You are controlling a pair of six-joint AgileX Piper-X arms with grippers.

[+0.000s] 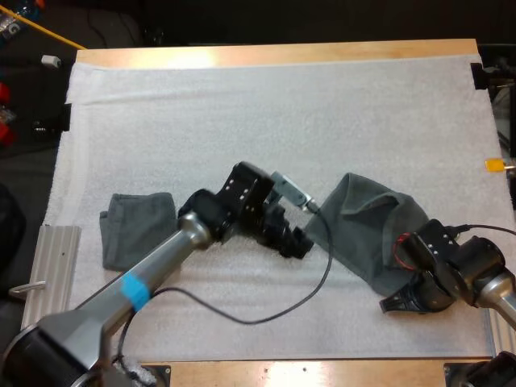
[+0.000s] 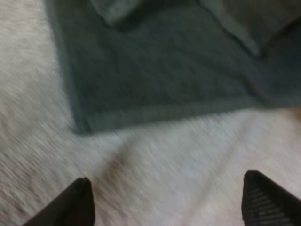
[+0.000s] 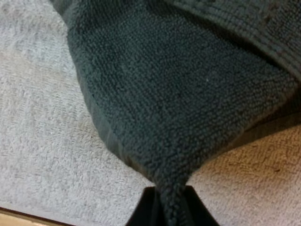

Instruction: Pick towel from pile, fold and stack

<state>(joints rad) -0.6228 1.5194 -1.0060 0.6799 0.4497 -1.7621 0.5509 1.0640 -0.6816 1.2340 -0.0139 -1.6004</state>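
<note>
I expect the dark grey-green towel (image 1: 352, 242) to open out into a flat square when I lift it and pull it across the mat, because flaps (image 1: 401, 221) lie loosely turned over.
A dark grey-green towel (image 1: 367, 234) lies loosely spread on the white mat (image 1: 266, 113), right of centre. My right gripper (image 1: 401, 300) is shut on the towel's near corner, and the cloth (image 3: 178, 108) bunches into a point between its fingers (image 3: 146, 207). My left gripper (image 1: 300, 244) hovers just left of the towel, open, with its fingers (image 2: 70, 205) wide apart over bare mat, short of the towel's edge (image 2: 155, 115). A folded towel (image 1: 137, 228) sits at the left of the mat.
A ribbed metal plate (image 1: 50, 270) lies at the mat's left edge. The wooden table edge (image 1: 322, 372) runs close behind my right gripper. Bare mat stretches across the far half.
</note>
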